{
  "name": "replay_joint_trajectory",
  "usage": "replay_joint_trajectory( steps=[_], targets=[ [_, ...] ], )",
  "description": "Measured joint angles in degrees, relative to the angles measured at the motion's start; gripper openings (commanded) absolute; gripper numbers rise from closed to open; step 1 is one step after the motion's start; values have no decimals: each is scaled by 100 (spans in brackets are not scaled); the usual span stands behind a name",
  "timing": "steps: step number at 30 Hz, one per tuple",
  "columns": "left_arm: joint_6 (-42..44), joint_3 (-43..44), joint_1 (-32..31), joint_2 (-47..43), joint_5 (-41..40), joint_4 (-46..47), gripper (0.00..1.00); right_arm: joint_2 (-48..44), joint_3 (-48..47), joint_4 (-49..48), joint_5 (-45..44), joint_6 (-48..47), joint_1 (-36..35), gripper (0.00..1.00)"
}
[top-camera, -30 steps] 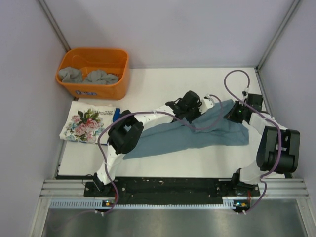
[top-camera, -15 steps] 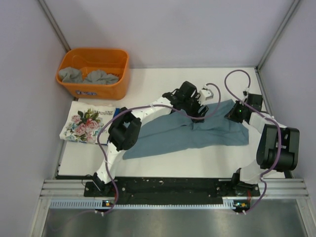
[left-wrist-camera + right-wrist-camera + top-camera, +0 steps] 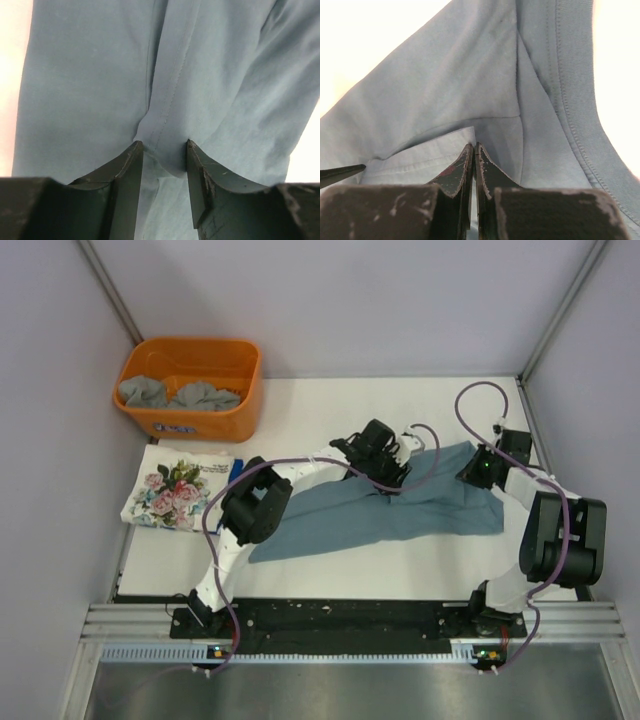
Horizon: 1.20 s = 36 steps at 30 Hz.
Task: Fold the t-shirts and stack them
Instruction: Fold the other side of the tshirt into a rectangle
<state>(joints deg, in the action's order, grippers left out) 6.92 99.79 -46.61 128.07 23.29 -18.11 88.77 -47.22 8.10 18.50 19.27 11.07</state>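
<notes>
Next, I let go of the sleeve with my left gripper and take the hem end [image 3: 266, 546] to turn the t-shirt lengthwise before I fold it, because the dusty blue-grey t-shirt [image 3: 342, 528] lies crosswise.
A dusty blue-grey t-shirt [image 3: 420, 515] lies spread across the middle and right of the table. My left gripper [image 3: 388, 476] is over its upper middle. In the left wrist view the jaws [image 3: 164, 145] stand narrowly apart with a bunched fold and seam of the shirt [image 3: 90, 75] pinched between the tips. My right gripper [image 3: 478, 470] is at the shirt's upper right corner. In the right wrist view [image 3: 474, 146] it is shut on the cloth [image 3: 445, 85] near the collar band. A folded white floral t-shirt [image 3: 178, 488] lies at the left. Grey shirts [image 3: 175, 395] lie crumpled in the tub.
The orange plastic tub [image 3: 200, 422] stands at the back left, just behind the floral shirt. A small blue item [image 3: 236, 472] lies at the floral shirt's right edge. Grey walls close in the left, back and right sides. Purple cables loop over both arms.
My left gripper moved toward the back over the shirt, then came back slightly left and nearer, shifting the fold in the shirt's upper middle. The right gripper stayed put.
</notes>
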Motion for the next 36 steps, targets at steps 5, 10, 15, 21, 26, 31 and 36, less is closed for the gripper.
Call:
replay_joint_trajectory(
  steps=[5,10,15,21,26,31,36],
  targets=[
    [343,-227,-66,9,-372,201,53,24,-22,98,-352,-28,0,16],
    [682,-295,-157,44,-654,267,65,184,-289,494,-826,-179,26,31],
    [887,-151,-199,55,-796,76,71,-44,-431,848,-1226,-278,-35,26],
    [1023,695,-203,70,-592,-608,69,-1014,-409,1113,-1456,-310,-619,0],
    [828,916,-214,59,-138,-660,28,-1027,-140,898,-905,-50,-828,0],
    [662,273,-238,59,-28,-267,28,-422,186,885,-610,258,-614,0],
    [507,-295,-251,68,-122,83,28,-155,446,791,-376,490,-136,0]
  ],
)
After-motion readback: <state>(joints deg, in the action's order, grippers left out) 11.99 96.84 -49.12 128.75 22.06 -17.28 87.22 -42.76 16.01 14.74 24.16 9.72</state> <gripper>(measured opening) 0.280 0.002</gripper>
